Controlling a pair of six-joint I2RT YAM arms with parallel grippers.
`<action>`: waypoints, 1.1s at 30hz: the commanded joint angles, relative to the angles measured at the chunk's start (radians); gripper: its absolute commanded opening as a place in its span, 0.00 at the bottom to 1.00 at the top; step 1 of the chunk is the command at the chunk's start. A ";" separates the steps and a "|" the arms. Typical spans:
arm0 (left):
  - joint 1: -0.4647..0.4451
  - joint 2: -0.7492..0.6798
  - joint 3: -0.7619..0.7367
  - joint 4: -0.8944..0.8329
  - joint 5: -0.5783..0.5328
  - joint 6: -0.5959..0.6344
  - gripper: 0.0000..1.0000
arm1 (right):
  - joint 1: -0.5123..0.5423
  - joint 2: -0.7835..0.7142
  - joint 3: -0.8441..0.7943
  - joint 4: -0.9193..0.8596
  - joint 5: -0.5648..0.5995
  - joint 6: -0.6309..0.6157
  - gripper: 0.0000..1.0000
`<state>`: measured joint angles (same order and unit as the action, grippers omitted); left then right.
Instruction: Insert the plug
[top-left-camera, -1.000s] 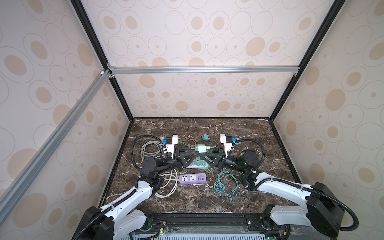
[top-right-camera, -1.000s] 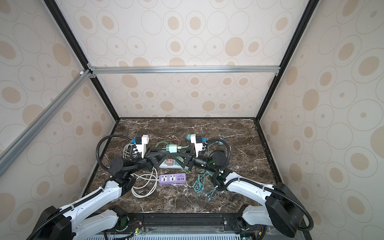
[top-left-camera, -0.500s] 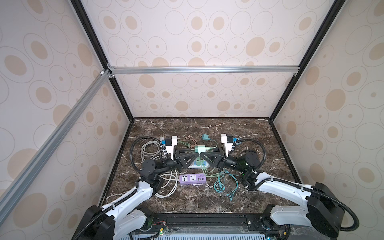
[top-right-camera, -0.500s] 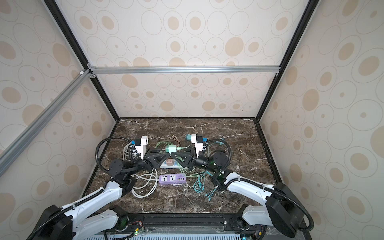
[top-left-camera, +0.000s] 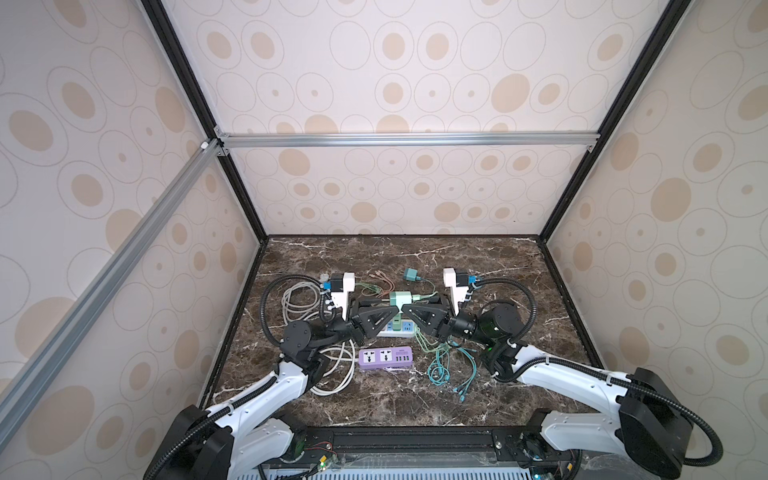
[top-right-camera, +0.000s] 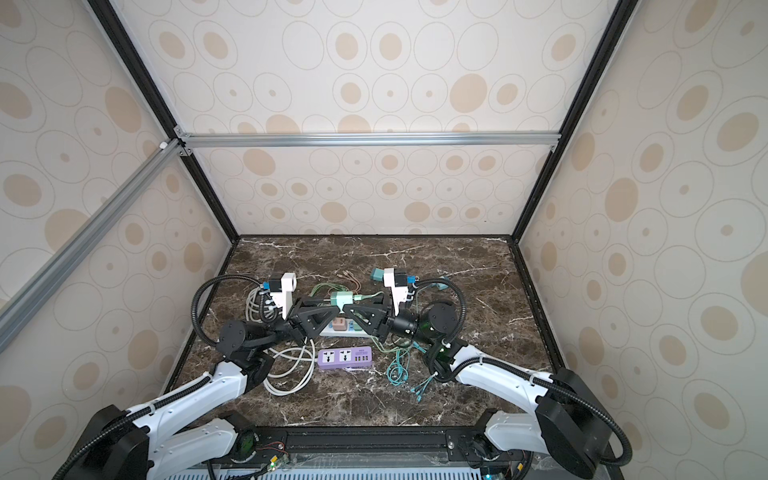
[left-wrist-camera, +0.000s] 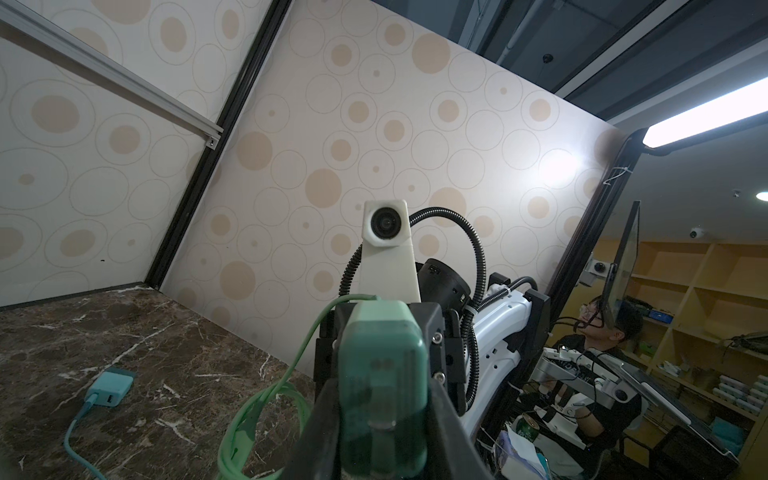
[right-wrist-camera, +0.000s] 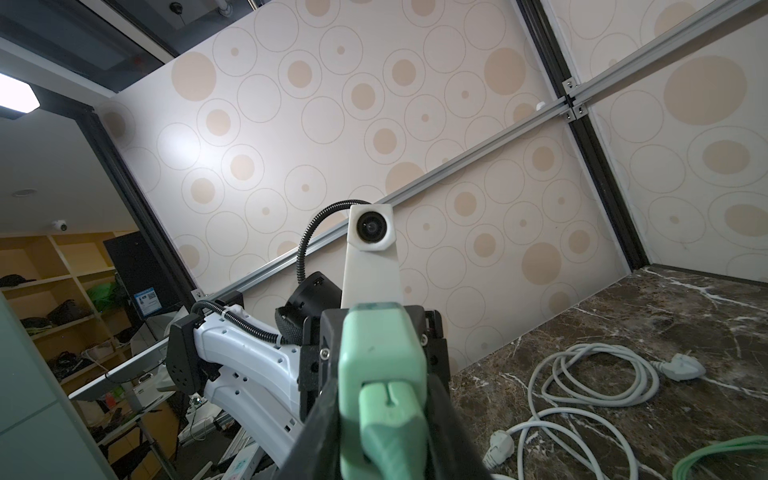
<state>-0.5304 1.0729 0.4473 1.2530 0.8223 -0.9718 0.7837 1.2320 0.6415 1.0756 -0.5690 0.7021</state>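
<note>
The white power strip lies unheld while both my grippers hold the adapter. Next, my left gripper opens and holds the power strip's cord end steady for the insertion.
A mint-green adapter cube hangs above the table between my two grippers. The left gripper is shut on the adapter from the left. A green plug sits in the cube's right face, and its green cable loops down to the table. The right gripper comes in from the right, its jaws pressed against the sides of the adapter around the plug.
Under the grippers lies a white power strip, with a purple power strip nearer the front. A white cord coil lies left and teal cables lie right. A teal charger and brown cables lie behind.
The right gripper has stayed at the adapter and its jaws have narrowed onto it. The left gripper has kept its hold and its place.
</note>
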 joint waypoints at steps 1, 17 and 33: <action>-0.011 0.010 0.011 0.052 0.022 -0.022 0.14 | -0.004 -0.027 0.033 0.037 -0.004 -0.013 0.21; -0.008 -0.236 0.005 -0.677 -0.202 0.365 0.70 | -0.136 -0.189 0.265 -0.843 0.022 -0.330 0.00; -0.003 -0.383 -0.016 -1.041 -0.528 0.394 0.70 | -0.310 0.558 1.066 -1.206 -0.206 -0.370 0.00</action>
<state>-0.5346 0.7341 0.4263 0.2569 0.3588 -0.5945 0.4694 1.6894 1.5665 -0.0399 -0.6800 0.3199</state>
